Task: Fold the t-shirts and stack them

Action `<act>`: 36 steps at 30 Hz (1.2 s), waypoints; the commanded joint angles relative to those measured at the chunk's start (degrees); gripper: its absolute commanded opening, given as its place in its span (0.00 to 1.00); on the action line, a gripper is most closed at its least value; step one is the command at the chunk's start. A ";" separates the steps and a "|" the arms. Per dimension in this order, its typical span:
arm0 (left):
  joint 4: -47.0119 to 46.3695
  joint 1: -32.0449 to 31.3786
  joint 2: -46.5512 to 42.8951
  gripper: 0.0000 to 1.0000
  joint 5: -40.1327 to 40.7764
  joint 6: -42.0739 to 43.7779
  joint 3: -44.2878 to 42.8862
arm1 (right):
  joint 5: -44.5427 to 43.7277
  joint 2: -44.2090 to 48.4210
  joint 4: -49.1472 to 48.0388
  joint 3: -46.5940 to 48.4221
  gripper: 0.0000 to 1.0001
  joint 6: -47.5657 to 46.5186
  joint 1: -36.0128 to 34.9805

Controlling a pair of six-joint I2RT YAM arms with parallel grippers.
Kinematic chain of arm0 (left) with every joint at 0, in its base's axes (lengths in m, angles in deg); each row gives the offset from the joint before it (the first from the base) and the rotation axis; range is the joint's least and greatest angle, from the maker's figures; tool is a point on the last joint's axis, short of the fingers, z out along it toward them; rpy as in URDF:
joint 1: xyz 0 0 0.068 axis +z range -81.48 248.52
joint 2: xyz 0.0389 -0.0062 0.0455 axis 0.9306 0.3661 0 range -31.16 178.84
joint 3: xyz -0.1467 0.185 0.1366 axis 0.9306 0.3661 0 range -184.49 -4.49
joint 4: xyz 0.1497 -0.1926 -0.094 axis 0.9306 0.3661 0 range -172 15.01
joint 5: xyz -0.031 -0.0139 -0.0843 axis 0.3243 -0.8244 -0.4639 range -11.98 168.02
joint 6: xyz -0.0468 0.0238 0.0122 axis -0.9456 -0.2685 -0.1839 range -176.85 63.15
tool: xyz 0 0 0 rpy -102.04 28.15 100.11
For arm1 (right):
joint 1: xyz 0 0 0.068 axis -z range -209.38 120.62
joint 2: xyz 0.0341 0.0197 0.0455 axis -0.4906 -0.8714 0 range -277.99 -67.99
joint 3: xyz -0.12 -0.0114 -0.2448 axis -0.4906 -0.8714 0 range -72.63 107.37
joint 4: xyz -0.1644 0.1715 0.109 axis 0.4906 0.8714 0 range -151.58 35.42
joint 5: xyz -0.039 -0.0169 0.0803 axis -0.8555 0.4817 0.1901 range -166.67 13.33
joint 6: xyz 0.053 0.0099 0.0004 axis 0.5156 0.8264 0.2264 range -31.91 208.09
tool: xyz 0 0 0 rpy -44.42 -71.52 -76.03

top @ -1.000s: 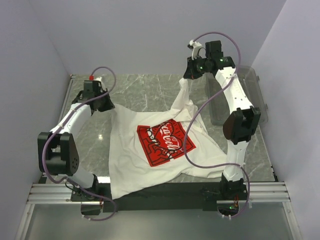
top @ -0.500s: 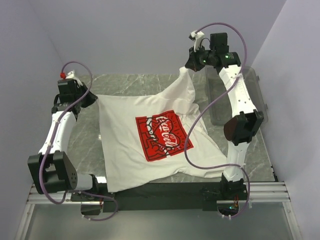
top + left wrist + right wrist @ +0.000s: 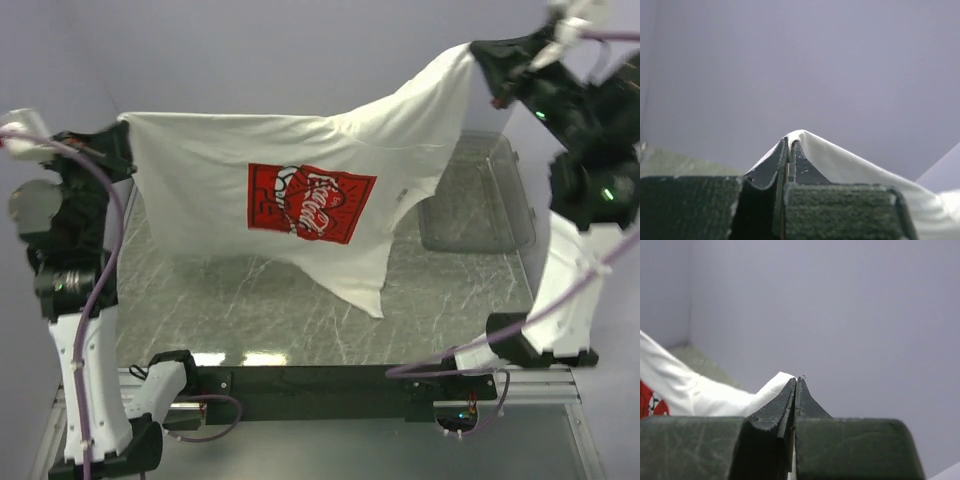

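Note:
The white t-shirt's lower tail [image 3: 368, 297] hangs at a slant in the air. Next, my left gripper comes down with my right gripper to spread it over the marble tabletop [image 3: 215, 310].
The white t-shirt [image 3: 300, 150] with its red square print [image 3: 310, 202] hangs spread in the air above the table, stretched between both arms. My left gripper [image 3: 122, 128] is shut on its left corner, high at the left. My right gripper [image 3: 478, 52] is shut on its right corner, higher, at the top right. The shirt's lower tail [image 3: 368, 290] droops toward the table. In the left wrist view the white cloth [image 3: 850, 162] comes out from between the closed fingertips [image 3: 789, 145]. In the right wrist view the cloth [image 3: 715, 392] is pinched at the closed tips [image 3: 796, 382].
A clear grey plastic bin [image 3: 480, 200] stands at the table's right side, partly behind the shirt. The grey marble tabletop [image 3: 260, 310] lies under the hanging shirt. Plain grey walls enclose the table on three sides.
Both arms have risen steeply and moved apart, lifting the shirt off the table. It now hangs stretched in the air instead of lying half on the tabletop.

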 commanded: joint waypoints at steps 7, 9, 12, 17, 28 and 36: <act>0.59 -2.52 -3.98 0.00 12.49 2.69 -18.13 | 10.20 7.94 -12.04 8.33 0.00 9.28 13.60; 0.07 -4.20 -4.59 0.00 17.23 5.32 -18.67 | 14.50 8.20 -16.06 8.51 0.00 12.44 16.60; -1.25 -7.19 -6.53 0.00 19.45 7.17 -17.88 | 22.25 8.64 -24.22 8.34 0.00 24.80 20.91; -2.83 -9.38 -8.73 0.01 16.73 7.79 -20.16 | 23.49 8.65 -36.28 10.88 0.00 39.16 27.85; -2.57 -14.40 -5.83 0.00 23.21 10.60 -30.46 | 14.97 5.92 -47.63 11.95 0.00 55.08 35.16; -4.06 -16.78 -2.23 0.00 26.13 8.59 -11.60 | 15.50 1.35 -41.88 4.21 0.00 45.24 25.61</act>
